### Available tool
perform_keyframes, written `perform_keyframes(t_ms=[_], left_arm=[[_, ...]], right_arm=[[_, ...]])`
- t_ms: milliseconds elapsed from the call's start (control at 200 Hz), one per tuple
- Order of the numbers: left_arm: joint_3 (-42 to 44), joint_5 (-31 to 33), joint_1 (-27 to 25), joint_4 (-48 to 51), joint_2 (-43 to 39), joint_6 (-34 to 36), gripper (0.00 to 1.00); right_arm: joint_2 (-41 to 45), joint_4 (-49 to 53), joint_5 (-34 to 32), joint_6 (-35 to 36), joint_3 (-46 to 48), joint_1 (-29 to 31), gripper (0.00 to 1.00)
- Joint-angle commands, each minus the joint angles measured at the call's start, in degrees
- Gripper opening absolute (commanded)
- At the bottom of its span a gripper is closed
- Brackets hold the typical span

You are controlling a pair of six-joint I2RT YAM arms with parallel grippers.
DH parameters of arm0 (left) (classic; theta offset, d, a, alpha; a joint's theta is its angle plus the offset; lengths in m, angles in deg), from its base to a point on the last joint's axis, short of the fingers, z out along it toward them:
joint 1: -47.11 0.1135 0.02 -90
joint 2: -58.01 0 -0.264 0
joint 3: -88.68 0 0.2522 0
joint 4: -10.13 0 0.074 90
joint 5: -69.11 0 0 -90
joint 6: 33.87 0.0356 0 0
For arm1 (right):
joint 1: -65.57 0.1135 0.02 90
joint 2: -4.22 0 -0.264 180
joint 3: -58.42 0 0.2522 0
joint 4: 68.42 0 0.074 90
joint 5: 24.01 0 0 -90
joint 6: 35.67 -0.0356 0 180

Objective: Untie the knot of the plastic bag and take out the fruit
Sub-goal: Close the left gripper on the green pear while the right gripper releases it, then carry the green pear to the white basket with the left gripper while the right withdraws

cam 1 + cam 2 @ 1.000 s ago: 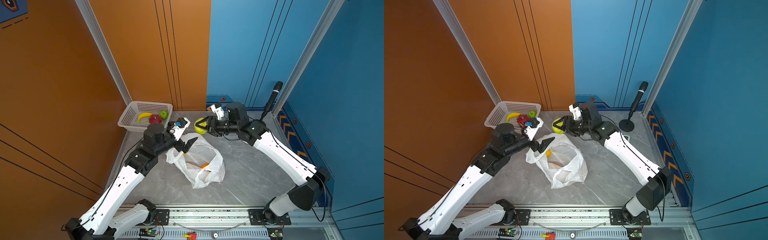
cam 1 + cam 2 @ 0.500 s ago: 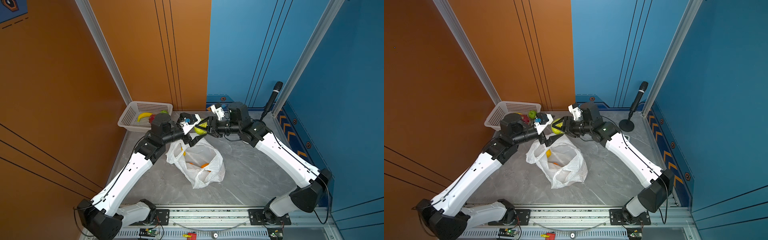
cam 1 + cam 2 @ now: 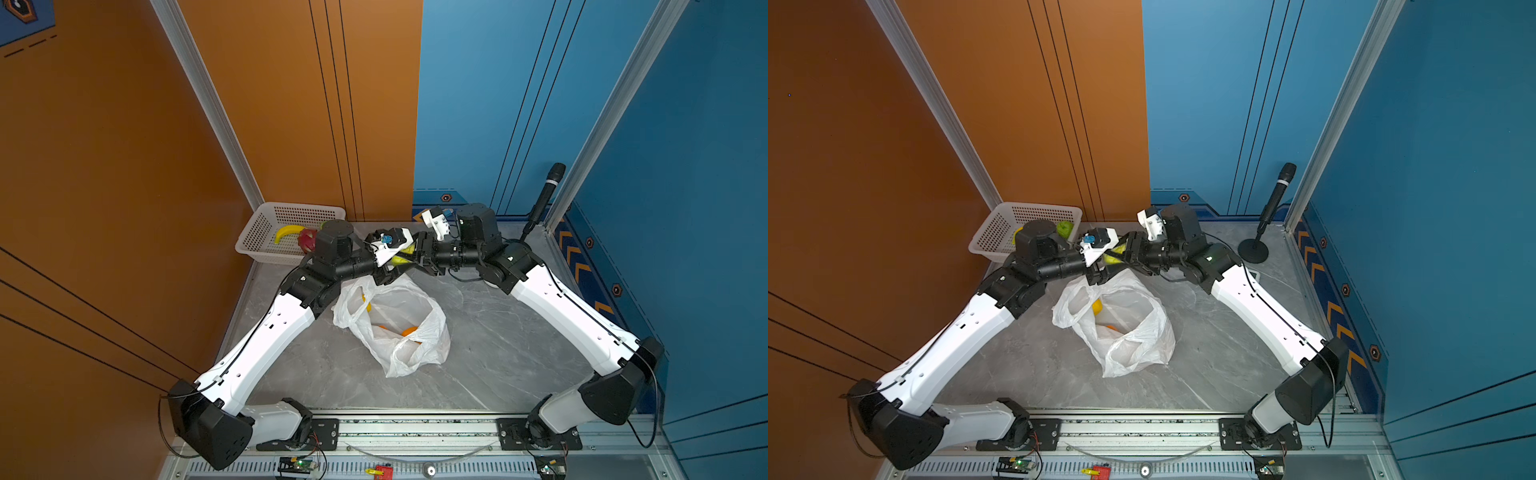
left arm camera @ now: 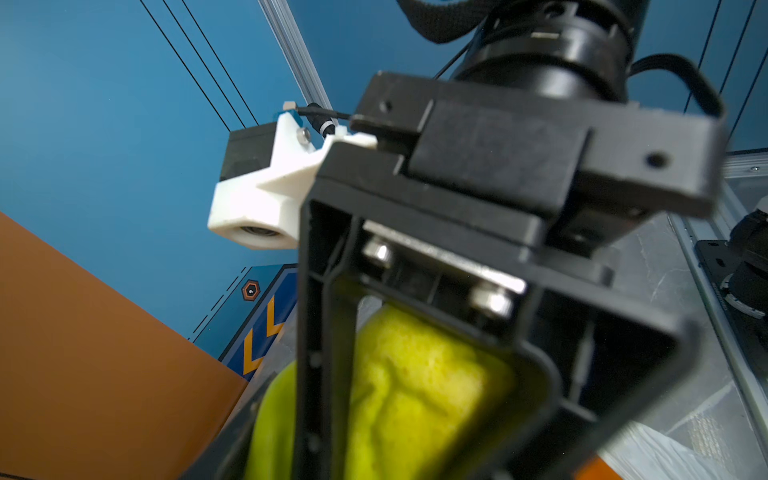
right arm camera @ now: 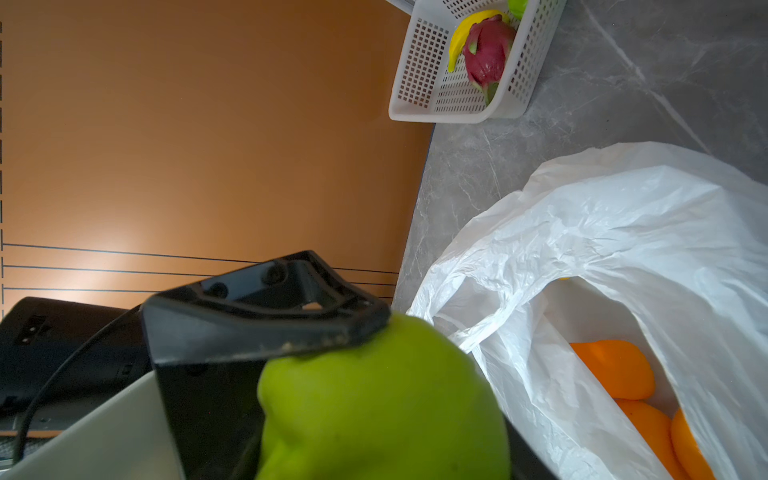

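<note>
The yellow-green fruit is held by both grippers, so my right gripper should open and move back before my left gripper carries the fruit to the white mesh basket.
Both grippers meet on one yellow-green fruit held in the air above the far end of the plastic bag. My right gripper is shut on it from the right. My left gripper closes on it from the left, and one of its fingers lies against the fruit. The bag lies on the table with its mouth gaping and a handle loop loose. Orange fruit sits inside. No knot shows.
A white mesh basket stands at the back left, holding a banana, a dragon fruit and a green fruit. A microphone on a stand rises at the back right, against the blue wall.
My left arm swung up from the bag's far-left rim to the fruit in the right gripper, and its jaws have narrowed onto it. The right arm has stayed put.
</note>
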Motion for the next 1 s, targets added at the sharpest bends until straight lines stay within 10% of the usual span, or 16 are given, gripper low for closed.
perform_keyframes(t_ms=[0,420,991], left_arm=[[-1.9,1.2,-0.7,2.5,1.4,2.4,0.61],[-3.0,12.5,2.2,-6.0,1.8,-7.6,0.51],[-13.7,31.4,17.3,5.7,13.2,-24.9,0.50]], right_arm=[[3.8,-2.6,-0.6,-1.3,-0.3,0.2,0.60],[10.5,-2.8,-10.9,2.1,3.2,-1.8,0.93],[12.8,-4.7,-15.2,3.0,6.6,-4.0,1.00]])
